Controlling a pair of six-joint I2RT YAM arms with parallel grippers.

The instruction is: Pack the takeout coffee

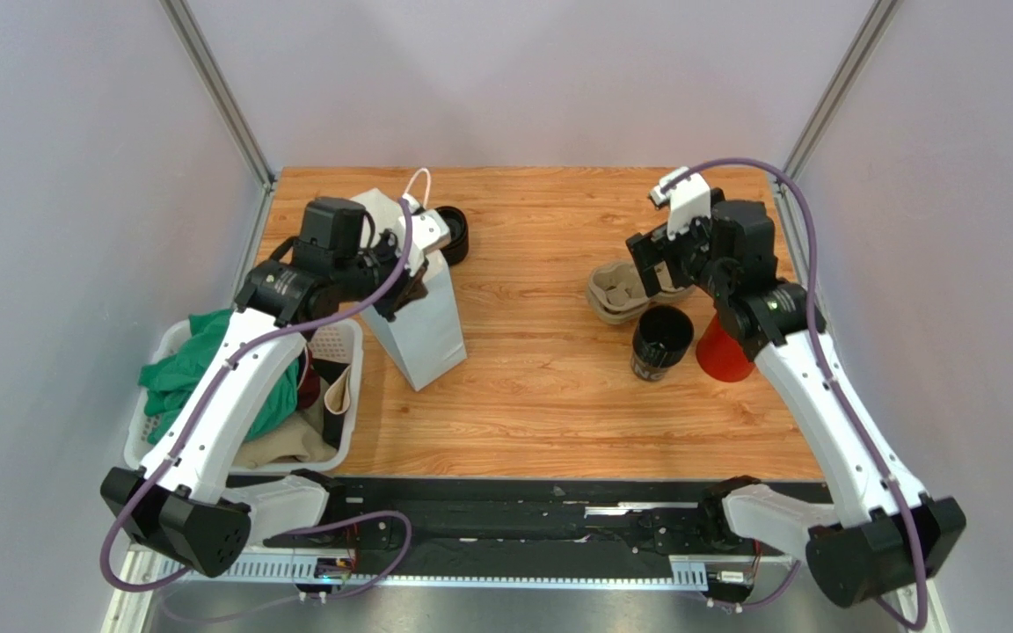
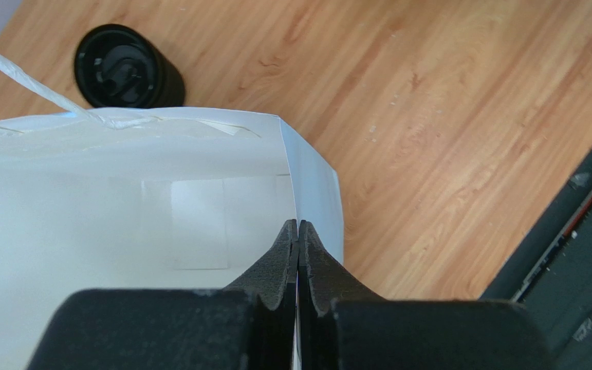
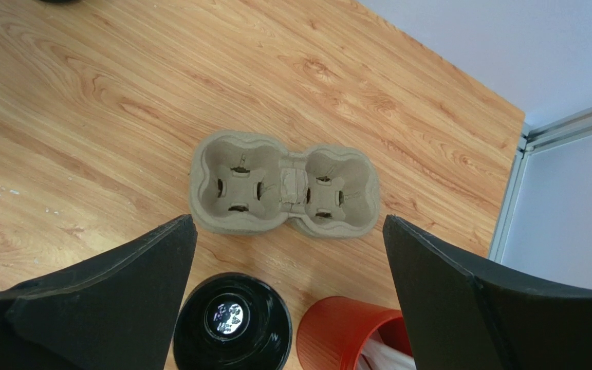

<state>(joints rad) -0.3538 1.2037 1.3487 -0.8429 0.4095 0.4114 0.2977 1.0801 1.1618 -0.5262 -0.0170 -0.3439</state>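
Observation:
The paper bag's opening [image 2: 191, 193] faces up with free wood before it, so my left gripper keeps going toward the near table edge [image 1: 462, 442] and releases the bag upright.
The takeout coffee [image 2: 125, 65], a small black cup with a black lid, stands on the wooden table just beyond the white paper bag [image 2: 121, 231]; from above the coffee [image 1: 450, 238] sits at the bag's [image 1: 419, 323] far end. My left gripper [image 2: 298, 225] is shut on the bag's upper rim at its corner, a thin white edge pinched between the fingers. My right gripper [image 3: 289, 220] hangs open over the right half of the table, nothing between its fingers. Below it lies a two-well cardboard cup tray [image 3: 284, 193], both wells bare.
A second black cup [image 3: 232, 322], open-topped, stands near the tray, with a red cup [image 3: 345, 335] holding white straws beside it. A white basket [image 1: 340, 396] of cloths sits at the table's left edge. Grey walls close in the sides and back.

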